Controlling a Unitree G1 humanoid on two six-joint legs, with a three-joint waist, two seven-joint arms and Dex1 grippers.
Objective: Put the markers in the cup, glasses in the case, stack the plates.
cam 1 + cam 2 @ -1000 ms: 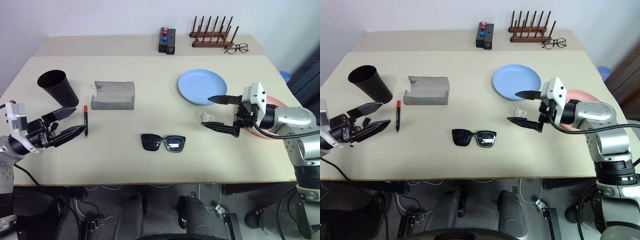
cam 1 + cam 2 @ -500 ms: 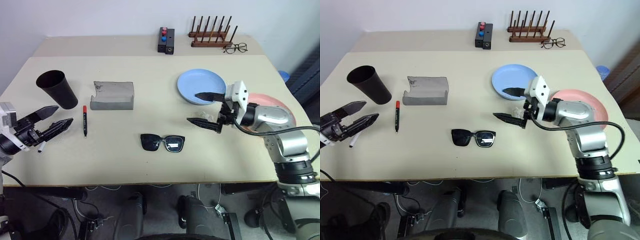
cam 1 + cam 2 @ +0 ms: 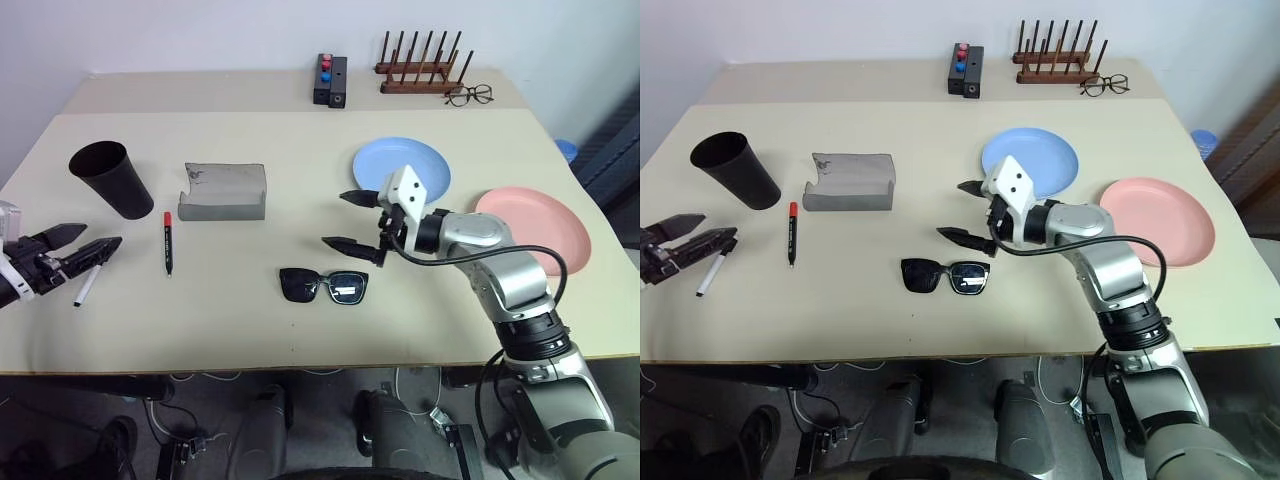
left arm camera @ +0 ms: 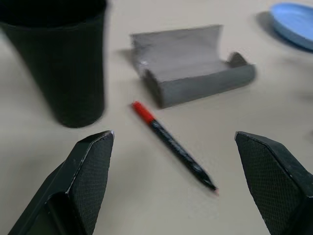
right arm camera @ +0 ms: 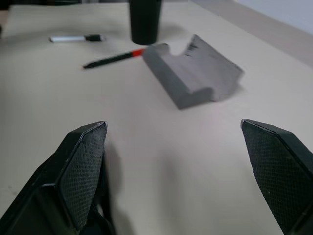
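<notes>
The dark cup (image 3: 112, 180) is tall and has a wide opening, so the slim white marker (image 3: 88, 285) will sink out of sight below the cup's rim when I drop it in.
The dark tapered cup (image 3: 110, 178) stands upright at the table's left, with the open grey case (image 3: 224, 192) to its right. A black marker with a red end (image 3: 167, 242) lies in front of them. A white marker with a black cap (image 3: 87, 287) lies nearer the left edge. My left gripper (image 3: 100, 235) hovers open and empty beside the white marker. Black sunglasses (image 3: 325, 285) lie at the table's middle front. My right gripper (image 3: 337, 219) hangs open and empty just above and behind them. The blue plate (image 3: 402, 172) and pink plate (image 3: 533, 227) lie apart on the right.
At the back of the table stand a wooden peg rack (image 3: 420, 70), wire-framed eyeglasses (image 3: 472, 96) and a black box with red and blue buttons (image 3: 334, 80). Bare tabletop (image 3: 250, 320) runs along the front edge.
My right gripper has swung left from the pink plate, past the blue plate, to just behind the sunglasses. My left gripper has drawn left away from the red-ended marker, uncovering the white marker.
</notes>
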